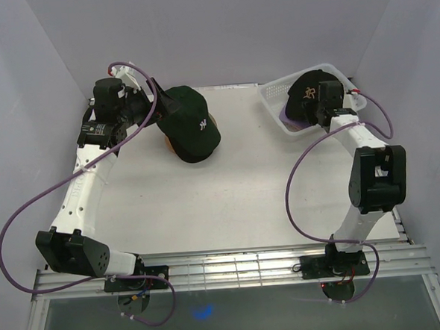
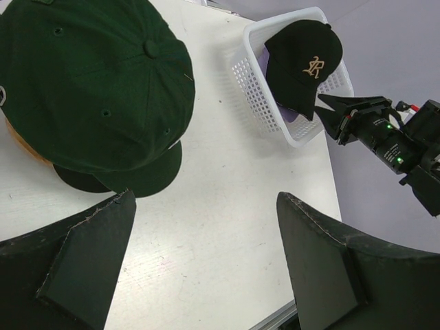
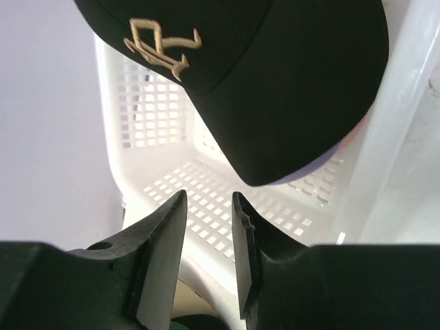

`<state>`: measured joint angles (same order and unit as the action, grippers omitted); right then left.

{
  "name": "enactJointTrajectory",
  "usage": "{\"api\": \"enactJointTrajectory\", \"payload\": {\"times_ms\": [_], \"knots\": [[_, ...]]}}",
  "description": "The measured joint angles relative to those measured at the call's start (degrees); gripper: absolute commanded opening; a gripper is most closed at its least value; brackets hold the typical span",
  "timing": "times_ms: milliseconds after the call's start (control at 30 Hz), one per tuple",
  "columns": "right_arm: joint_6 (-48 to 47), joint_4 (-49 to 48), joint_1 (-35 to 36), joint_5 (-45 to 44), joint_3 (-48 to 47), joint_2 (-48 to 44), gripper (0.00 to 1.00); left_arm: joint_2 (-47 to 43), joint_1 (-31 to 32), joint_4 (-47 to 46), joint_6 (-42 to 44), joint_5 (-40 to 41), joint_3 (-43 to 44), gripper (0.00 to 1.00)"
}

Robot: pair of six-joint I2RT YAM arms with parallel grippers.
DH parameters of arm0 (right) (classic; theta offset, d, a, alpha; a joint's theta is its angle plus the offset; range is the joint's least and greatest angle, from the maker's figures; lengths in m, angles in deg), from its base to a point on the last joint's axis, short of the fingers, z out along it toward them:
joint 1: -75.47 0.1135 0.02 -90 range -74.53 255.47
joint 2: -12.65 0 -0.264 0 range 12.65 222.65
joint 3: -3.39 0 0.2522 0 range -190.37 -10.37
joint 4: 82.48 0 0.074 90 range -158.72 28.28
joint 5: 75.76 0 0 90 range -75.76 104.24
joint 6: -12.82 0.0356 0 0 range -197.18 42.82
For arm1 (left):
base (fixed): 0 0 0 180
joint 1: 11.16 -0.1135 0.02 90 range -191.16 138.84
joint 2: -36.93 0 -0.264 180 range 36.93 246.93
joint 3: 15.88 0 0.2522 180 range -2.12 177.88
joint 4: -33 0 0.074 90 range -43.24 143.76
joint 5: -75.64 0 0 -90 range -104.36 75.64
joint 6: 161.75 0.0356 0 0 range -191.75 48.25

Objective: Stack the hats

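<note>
The gold-logo hat's visor point(image 3: 292, 113) is past the nearly closed fingers of my right gripper. I should open them wider and reach around the visor's corner point(image 3: 256, 175) before I close them.
A dark green hat point(image 1: 191, 125) point(image 2: 89, 82) with a white logo tops a pile at the back left, and the brim of a black hat point(image 2: 79, 180) shows under it. My left gripper point(image 1: 160, 109) point(image 2: 206, 196) hangs open beside that pile, over bare table. Another black hat point(image 1: 309, 92) point(image 2: 302, 58) point(image 3: 275, 75) with a gold logo lies in the white basket point(image 1: 275, 94) point(image 3: 151, 117) on a lavender hat point(image 2: 292, 115) point(image 3: 323, 163). My right gripper point(image 1: 306, 111) point(image 3: 208, 195) sits just short of the black brim, its jaws narrowly apart with nothing between them.
A tan hat point(image 2: 24, 148) point(image 1: 170, 144) peeks out under the left pile. The mesh basket point(image 2: 258, 89) stands at the back right corner, close to the enclosure walls. The table's near edge runs along metal rails point(image 1: 226, 265).
</note>
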<state>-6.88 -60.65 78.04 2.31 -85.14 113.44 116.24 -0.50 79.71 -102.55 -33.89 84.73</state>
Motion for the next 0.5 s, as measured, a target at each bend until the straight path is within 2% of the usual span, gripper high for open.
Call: {"api": "enactJointTrajectory", "payload": {"times_ms": [133,200,233,400,433,500], "knots": [[0.0,-1.2,-1.1,0.1,0.0,-0.1,0.42,0.0,0.0,0.0,0.0,0.0,0.0,0.93],[-0.1,-1.2,-1.5,0.0,0.1,-0.1,0.48,0.0,0.0,0.0,0.0,0.0,0.0,0.93],[-0.2,-1.2,-1.6,0.0,0.2,-0.1,0.58,0.0,0.0,0.0,0.0,0.0,0.0,0.93],[-0.4,-0.1,-1.9,1.0,0.2,0.0,0.64,0.0,0.0,0.0,0.1,0.0,0.0,0.93],[-0.2,0.7,-1.8,1.4,0.1,0.1,0.70,0.0,0.0,0.0,0.1,0.0,0.0,0.93],[0.1,2.4,-1.6,1.7,-0.7,0.9,0.73,0.0,0.0,0.0,0.0,0.0,0.0,0.93]]}}
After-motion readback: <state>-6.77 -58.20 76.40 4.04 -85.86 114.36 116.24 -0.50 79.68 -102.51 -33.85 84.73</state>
